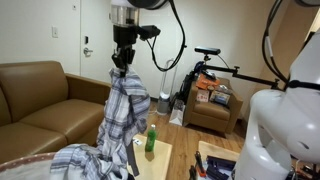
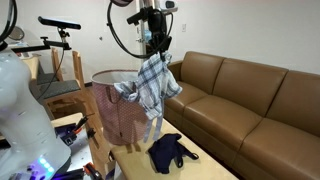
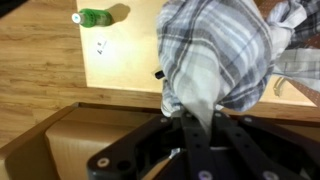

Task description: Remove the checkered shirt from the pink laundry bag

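Note:
The checkered shirt (image 2: 155, 90) is hanging past the laundry bag's rim, over the wooden table. My gripper should keep lowering it and let go beside the dark cloth (image 2: 167, 153).
My gripper (image 1: 122, 60) (image 2: 155, 45) is raised high and shut on the top of the checkered shirt (image 1: 124, 108) (image 2: 152, 85), a blue, white and grey check cloth that hangs down in a long drape. In an exterior view one side of the shirt lies against the rim of the pale pink laundry bag (image 2: 112, 118), which stands beside the small wooden table (image 2: 200, 165). In the wrist view the shirt (image 3: 215, 45) bunches out from between the black fingers (image 3: 212, 140) of my gripper (image 3: 188, 108).
A green bottle (image 1: 151, 142) (image 3: 95, 16) stands on the wooden table (image 1: 160, 162) (image 3: 120, 60). A dark plain cloth (image 2: 170, 150) lies on the table. A brown leather sofa (image 1: 40, 95) (image 2: 250, 100) runs alongside. A chair with clutter (image 1: 210, 100) stands at the back.

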Action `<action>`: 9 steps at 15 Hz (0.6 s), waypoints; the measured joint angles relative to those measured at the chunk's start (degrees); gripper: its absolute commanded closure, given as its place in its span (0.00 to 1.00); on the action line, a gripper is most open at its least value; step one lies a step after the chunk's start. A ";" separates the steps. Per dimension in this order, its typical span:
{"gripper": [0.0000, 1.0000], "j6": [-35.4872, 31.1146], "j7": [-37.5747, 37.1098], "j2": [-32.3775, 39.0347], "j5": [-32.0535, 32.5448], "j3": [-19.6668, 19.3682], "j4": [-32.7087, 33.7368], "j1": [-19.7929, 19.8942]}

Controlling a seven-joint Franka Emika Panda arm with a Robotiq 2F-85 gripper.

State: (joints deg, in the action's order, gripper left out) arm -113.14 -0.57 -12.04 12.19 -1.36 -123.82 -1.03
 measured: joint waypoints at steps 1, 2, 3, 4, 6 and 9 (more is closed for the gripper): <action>0.95 -3.37 1.84 1.11 -2.43 -0.47 -1.07 0.00; 0.95 -7.03 3.95 2.52 -5.13 -0.98 -2.28 -0.01; 0.95 -10.69 6.06 4.25 -7.78 -1.41 -3.48 -0.01; 0.95 -13.96 7.58 6.18 -9.74 -1.65 -4.50 0.00; 0.95 -18.99 8.96 10.65 -11.04 -1.49 -5.78 -0.02; 0.95 -21.85 8.96 18.00 -11.21 0.01 -5.77 -0.17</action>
State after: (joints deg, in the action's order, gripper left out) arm -134.99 8.40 5.96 0.97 -1.35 -129.59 -1.20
